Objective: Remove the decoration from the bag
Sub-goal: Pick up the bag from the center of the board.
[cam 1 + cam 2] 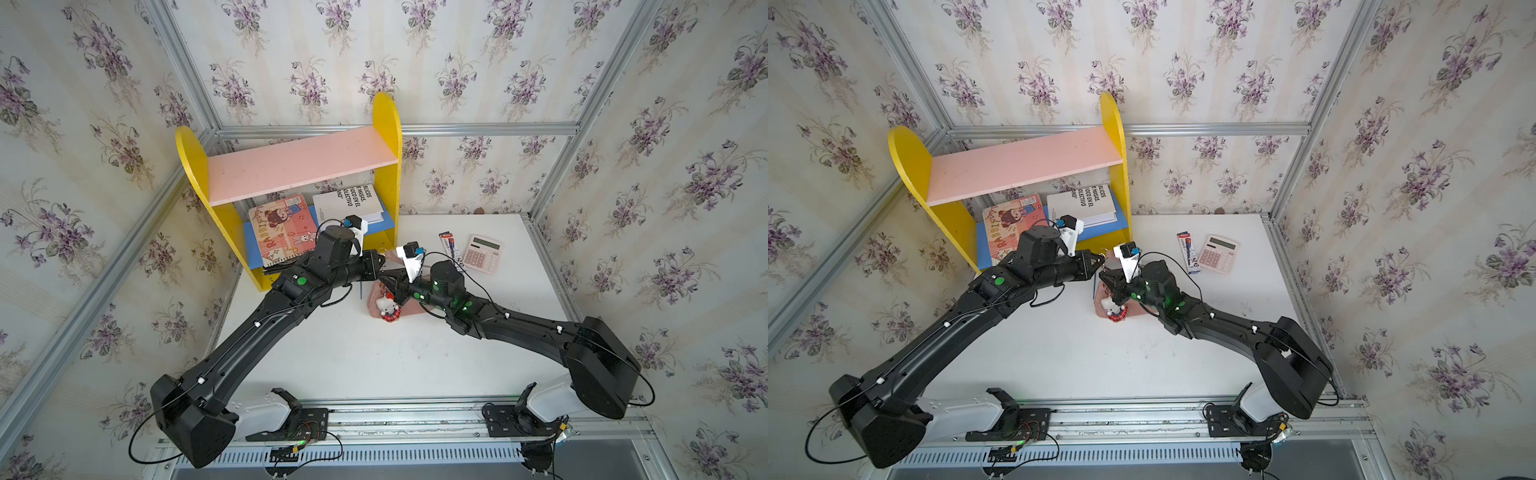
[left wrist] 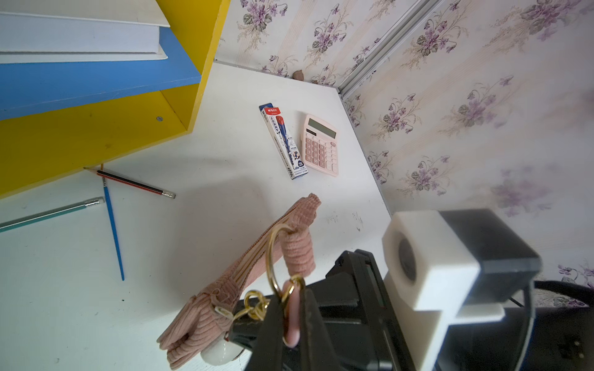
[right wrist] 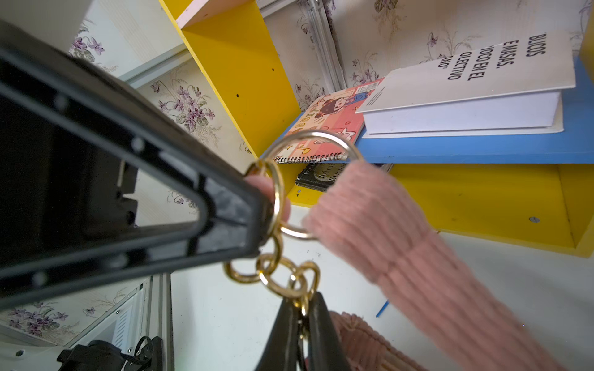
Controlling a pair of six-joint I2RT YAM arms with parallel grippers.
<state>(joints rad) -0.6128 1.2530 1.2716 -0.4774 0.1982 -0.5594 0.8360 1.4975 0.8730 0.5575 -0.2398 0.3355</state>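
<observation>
I should let my left gripper leave the pink tab and take the clasp end (image 3: 303, 295) from my right gripper, because the gold chain (image 3: 270, 266) bunches where both nearly touch.
The pink corduroy bag (image 2: 221, 289) lies on the white table (image 1: 374, 361), partly under my right arm in both top views, with its strap (image 3: 385, 225) lifted. The decoration (image 1: 387, 308), a small white cat figure in a red outfit, rests on the bag's near end. My left gripper (image 2: 291, 321) is shut on a small pink tab at the strap's gold ring (image 3: 311, 138). My right gripper (image 3: 302, 316) is shut on the clasp end of the decoration's gold chain (image 3: 279, 273), just below the left fingertips. The two grippers nearly touch above the bag.
A yellow shelf (image 1: 299, 166) holding books stands at the back left, close behind my left gripper. A pink calculator (image 1: 482, 254) and a pencil box (image 1: 451, 249) lie at the back right. Loose pencils (image 2: 136, 183) lie by the shelf foot.
</observation>
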